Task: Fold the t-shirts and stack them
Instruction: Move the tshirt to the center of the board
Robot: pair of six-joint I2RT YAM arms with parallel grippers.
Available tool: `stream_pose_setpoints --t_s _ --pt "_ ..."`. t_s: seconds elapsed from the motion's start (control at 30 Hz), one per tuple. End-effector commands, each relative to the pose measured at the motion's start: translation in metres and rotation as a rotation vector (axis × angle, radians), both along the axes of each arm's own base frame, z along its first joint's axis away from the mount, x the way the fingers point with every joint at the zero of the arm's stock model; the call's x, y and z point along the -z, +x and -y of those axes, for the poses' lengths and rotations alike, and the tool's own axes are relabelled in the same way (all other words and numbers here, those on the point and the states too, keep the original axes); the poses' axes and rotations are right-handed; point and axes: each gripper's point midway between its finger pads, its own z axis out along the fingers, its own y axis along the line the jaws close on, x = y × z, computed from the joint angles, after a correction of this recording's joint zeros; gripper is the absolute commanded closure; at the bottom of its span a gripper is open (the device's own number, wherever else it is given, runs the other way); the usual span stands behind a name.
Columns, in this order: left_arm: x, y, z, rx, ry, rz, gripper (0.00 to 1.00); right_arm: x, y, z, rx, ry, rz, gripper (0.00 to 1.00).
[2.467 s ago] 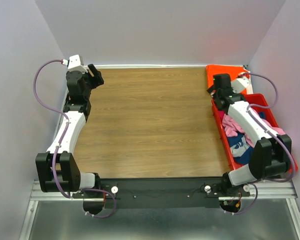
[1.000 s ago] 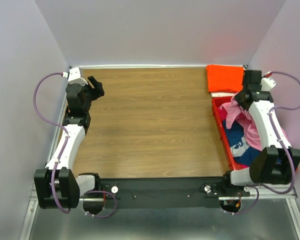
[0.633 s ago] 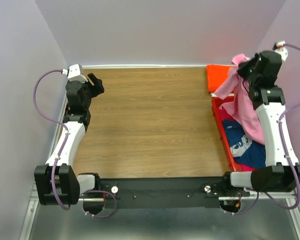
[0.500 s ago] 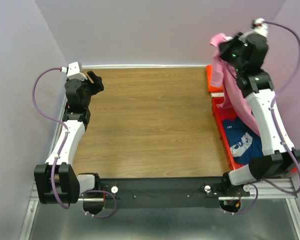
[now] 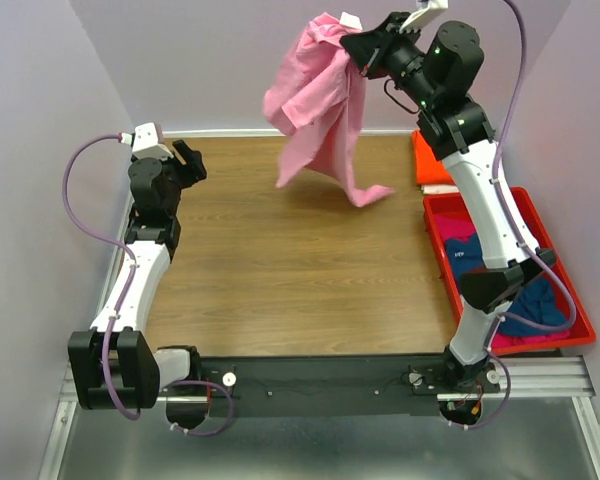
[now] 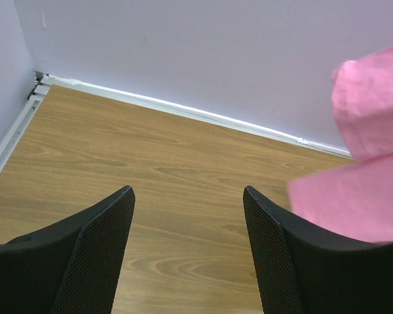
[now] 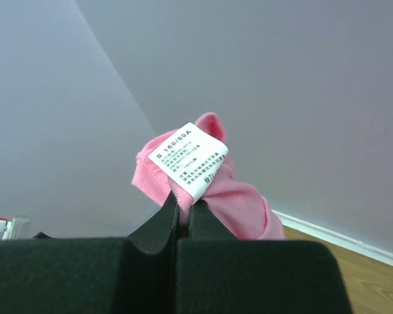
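Note:
The pink t-shirt dangles bunched by its collar (image 7: 182, 196) from my right gripper, so I should put it on the wood (image 5: 245, 200) where my left gripper can grab a corner.
My right gripper (image 5: 361, 45) is raised high over the table's far side, shut on the light pink t-shirt (image 5: 320, 100), which hangs down from it with its lowest corner near the wood. In the right wrist view the jaws (image 7: 183, 208) pinch the pink collar (image 7: 232, 203) beside a white size label (image 7: 188, 160). A folded orange t-shirt (image 5: 432, 165) lies at the far right corner. A navy t-shirt (image 5: 480, 262) with white print and a magenta one (image 5: 458, 228) lie in the red bin (image 5: 500, 200). My left gripper (image 5: 188, 162) hovers open at the far left, nothing between its fingers (image 6: 101, 242); pink cloth (image 6: 360, 157) shows at its right.
The red plastic bin stands along the right edge of the wooden table (image 5: 280, 260). Lilac walls close in the back and both sides. A white strip (image 6: 183, 108) runs along the table's far edge.
My right arm has swung up and to the left out of the bin, lifting the pink t-shirt over the table. The left arm has hardly moved.

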Motion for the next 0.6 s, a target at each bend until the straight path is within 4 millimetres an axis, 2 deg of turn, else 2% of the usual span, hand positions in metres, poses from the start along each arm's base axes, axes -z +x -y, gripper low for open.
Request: stream_pose_setpoints --t_s 0.0,0.07,0.1,0.13,0.2,0.23,0.27,0.33,0.37,0.47,0.5,0.53,0.57 --pt "-0.006 -0.010 -0.010 -0.061 0.005 0.010 0.25 0.018 0.019 0.014 0.108 0.009 -0.029 1.00" --pt "-0.001 -0.011 -0.013 -0.079 0.005 -0.007 0.25 0.041 0.032 0.037 0.257 0.021 -0.095 0.98" --pt "0.004 -0.011 -0.016 -0.092 0.004 -0.025 0.25 0.084 0.043 0.043 0.314 -0.017 -0.182 0.95" --pt "0.007 -0.012 -0.016 -0.096 0.006 -0.037 0.25 0.104 0.046 0.050 0.363 -0.031 -0.220 0.91" --pt "0.020 -0.013 -0.017 -0.102 0.009 -0.077 0.25 0.150 0.054 0.071 0.492 -0.077 -0.302 0.67" --pt "0.025 -0.013 -0.018 -0.108 0.010 -0.093 0.25 0.198 0.053 0.078 0.528 -0.142 -0.379 0.52" --pt "0.032 -0.013 -0.019 -0.111 0.012 -0.112 0.25 0.218 0.052 0.083 0.555 -0.172 -0.414 0.25" --pt "0.044 -0.013 -0.019 -0.117 0.013 -0.146 0.25 0.260 0.048 0.090 0.582 -0.244 -0.482 0.12" --pt "0.054 -0.012 -0.020 -0.119 0.010 -0.173 0.25 0.288 0.043 0.090 0.567 -0.303 -0.523 0.07" --pt "0.080 -0.007 -0.017 -0.109 -0.008 -0.245 0.25 0.337 0.035 0.075 0.450 -0.394 -0.599 0.06" --pt "0.086 -0.006 -0.013 -0.094 -0.014 -0.267 0.25 0.348 0.030 0.063 0.374 -0.410 -0.626 0.06" --pt "0.094 -0.004 -0.013 -0.090 -0.019 -0.289 0.25 0.356 0.028 0.058 0.340 -0.415 -0.640 0.07" --pt "0.105 0.000 -0.011 -0.086 -0.025 -0.320 0.25 0.371 0.025 0.055 0.317 -0.428 -0.680 0.08"
